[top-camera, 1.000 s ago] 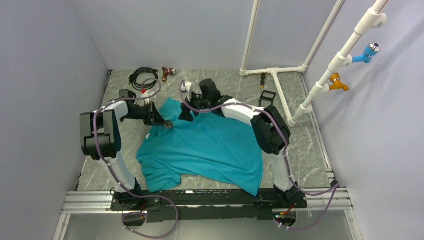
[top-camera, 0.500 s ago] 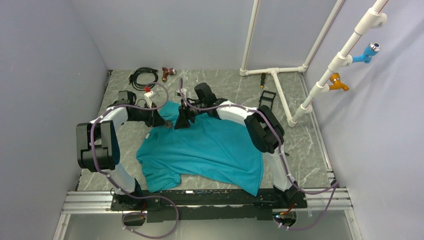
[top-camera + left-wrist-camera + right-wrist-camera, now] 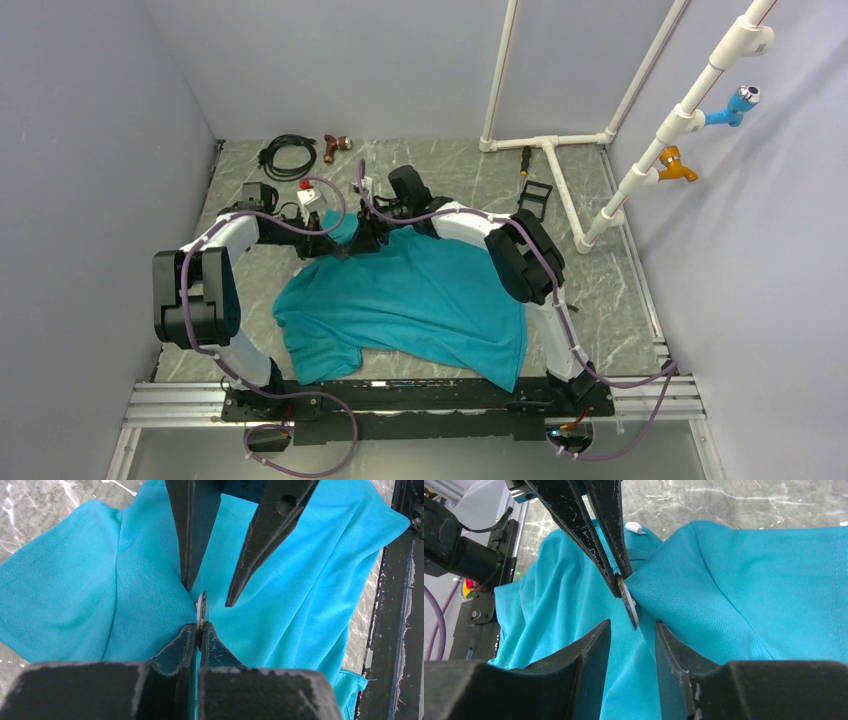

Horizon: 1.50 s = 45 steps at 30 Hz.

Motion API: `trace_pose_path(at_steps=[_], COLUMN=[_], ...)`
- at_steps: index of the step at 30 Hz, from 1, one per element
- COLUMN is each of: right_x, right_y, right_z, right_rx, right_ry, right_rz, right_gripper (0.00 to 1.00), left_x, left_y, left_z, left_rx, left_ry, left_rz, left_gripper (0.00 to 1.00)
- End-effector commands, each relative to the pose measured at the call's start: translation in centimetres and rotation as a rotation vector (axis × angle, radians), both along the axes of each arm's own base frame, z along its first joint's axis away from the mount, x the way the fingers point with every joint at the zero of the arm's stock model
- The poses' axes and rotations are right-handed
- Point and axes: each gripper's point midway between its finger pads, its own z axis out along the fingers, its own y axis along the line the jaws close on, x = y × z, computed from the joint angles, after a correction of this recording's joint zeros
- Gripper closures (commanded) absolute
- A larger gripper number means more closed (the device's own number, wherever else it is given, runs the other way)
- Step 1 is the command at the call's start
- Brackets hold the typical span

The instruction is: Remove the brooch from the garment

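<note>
The brooch (image 3: 631,611) is in my left gripper, and the fabric (image 3: 659,582) next to it hangs free. My right gripper should take the brooch, and my left gripper should take that fabric.
The teal garment (image 3: 420,300) lies spread on the marble table. Its far left part is pinched up where both grippers meet. The brooch (image 3: 201,611) is a small round disc seen edge-on, still against the fabric. My left gripper (image 3: 200,626) is shut on the disc's near rim. In the right wrist view the brooch (image 3: 629,606) stands just ahead of my right gripper (image 3: 631,626), which is open, its tips on either side of the disc's lower edge, not touching it. In the top view the left gripper (image 3: 328,245) and the right gripper (image 3: 356,241) face each other tip to tip.
A black cable coil (image 3: 285,155) and a reddish-brown tool (image 3: 335,147) lie at the far left. A screwdriver (image 3: 525,158), a black bracket (image 3: 535,195) and a white pipe frame (image 3: 548,145) are at the far right. Grey walls enclose the table.
My right gripper has swung left and down to the brooch and now faces the left gripper. The left gripper has stayed shut on the brooch and shifted slightly right.
</note>
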Motion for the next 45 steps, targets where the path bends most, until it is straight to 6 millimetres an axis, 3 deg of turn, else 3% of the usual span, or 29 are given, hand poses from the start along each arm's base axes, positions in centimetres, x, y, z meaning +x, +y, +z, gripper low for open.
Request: trace_pose_path(at_steps=[1, 13, 18, 23, 27, 31, 35, 45], right_x=[0.2, -0.9, -0.7, -0.3, 0.1, -0.1, -1.0, -1.6], right_y=[0.6, 1.5, 1.5, 0.9, 0.4, 0.4, 0.4, 0.5], right_z=[2.3, 2.2, 2.5, 2.5, 2.5, 2.3, 1.6, 1.5], right_rx=[0.091, 0.096, 0.092, 0.074, 0.051, 0.025, -0.001, -0.002], right_ry=[-0.092, -0.122, -0.145, -0.201, -0.302, -0.488, -0.660, -1.036], right_rz=[0.043, 0.093, 0.089, 0.050, 0.005, -0.018, 0.005, -0.039], right_gripper=[0.63, 0.77, 1.00, 1.00, 1.00, 1.00, 1.00, 1.00], left_x=[-0.3, 0.0, 0.5, 1.6, 1.7, 1.3, 0.9, 0.0], left_y=[-0.8, -1.0, -0.8, 0.8, 3.0, 4.7, 5.0, 4.3], left_z=[1.9, 2.1, 1.9, 2.9, 4.3, 5.6, 6.0, 2.9], left_rx=[-0.050, -0.058, -0.055, -0.068, -0.097, -0.123, -0.149, -0.113], left_ry=[-0.078, -0.066, -0.043, -0.007, 0.024, 0.081, 0.191, 0.375], left_rz=[-0.065, -0.062, -0.031, 0.070, 0.184, 0.303, 0.402, 0.514], left_gripper=[1.00, 1.00, 0.97, 0.63, 0.46, 0.43, 0.42, 0.38])
